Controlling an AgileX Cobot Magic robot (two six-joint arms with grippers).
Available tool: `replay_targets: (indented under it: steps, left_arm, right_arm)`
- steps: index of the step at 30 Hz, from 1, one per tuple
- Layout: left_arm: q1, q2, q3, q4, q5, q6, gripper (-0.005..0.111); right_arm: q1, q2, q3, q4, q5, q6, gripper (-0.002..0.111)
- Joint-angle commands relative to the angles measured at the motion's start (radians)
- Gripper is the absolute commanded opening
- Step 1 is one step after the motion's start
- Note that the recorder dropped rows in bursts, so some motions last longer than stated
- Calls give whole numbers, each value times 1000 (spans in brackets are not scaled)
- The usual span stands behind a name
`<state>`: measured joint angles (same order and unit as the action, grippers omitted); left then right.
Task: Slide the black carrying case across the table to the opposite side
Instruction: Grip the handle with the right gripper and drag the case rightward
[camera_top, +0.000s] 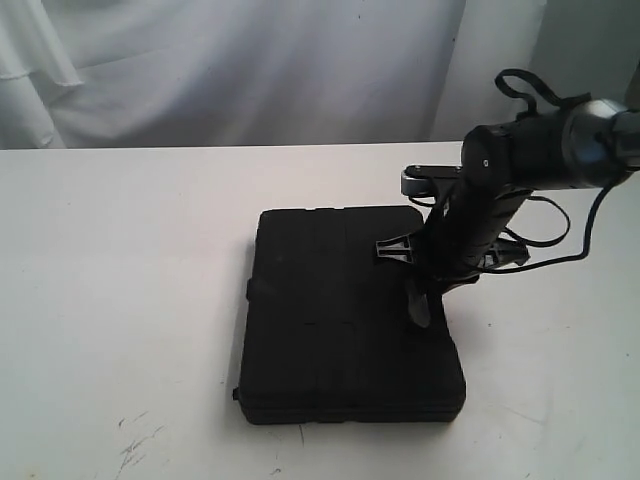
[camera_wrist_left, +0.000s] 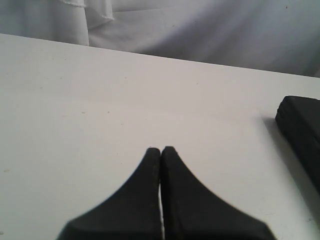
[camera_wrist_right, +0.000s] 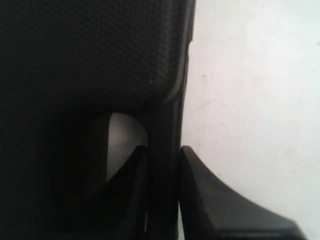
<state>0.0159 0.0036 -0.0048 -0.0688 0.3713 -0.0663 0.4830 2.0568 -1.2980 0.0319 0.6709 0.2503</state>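
I should go on pulling until the case reaches the table's opposite side, since my right gripper's fingers grip the case's handle bar (camera_top: 437, 312) and the table (camera_top: 540, 340) beyond is open.
The black carrying case (camera_top: 340, 310) lies flat on the white table (camera_top: 120, 250), a little right of centre. My right gripper (camera_top: 425, 300) comes down from the right onto the case's right edge. In the right wrist view the right gripper (camera_wrist_right: 164, 148) is shut on the case's handle bar (camera_wrist_right: 167, 125), one finger through the handle opening and the other on the outer side. The textured lid (camera_wrist_right: 85, 55) fills the upper left of that view. My left gripper (camera_wrist_left: 161, 150) is shut with nothing in it, above bare table, with a corner of the case (camera_wrist_left: 302, 125) off to its side.
A white curtain (camera_top: 250, 60) hangs behind the table's far edge. Faint dark scratches (camera_top: 135, 440) mark the tabletop near the front left. Wide bare table lies left of the case, and a narrower strip lies to its right under the right arm (camera_top: 540, 150).
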Motion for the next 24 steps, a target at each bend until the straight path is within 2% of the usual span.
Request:
replay_targets:
  steps: [1, 10, 24]
  left_arm:
    - [3, -4, 5, 0, -5, 0, 0]
    - [3, -4, 5, 0, -5, 0, 0]
    - [3, -4, 5, 0, -5, 0, 0]
  right_arm:
    - [-61, -18, 1, -81, 87, -13, 0]
    - [-182, -35, 1, -150, 150, -24, 0]
    - [-280, -35, 1, -227, 146, -41, 0]
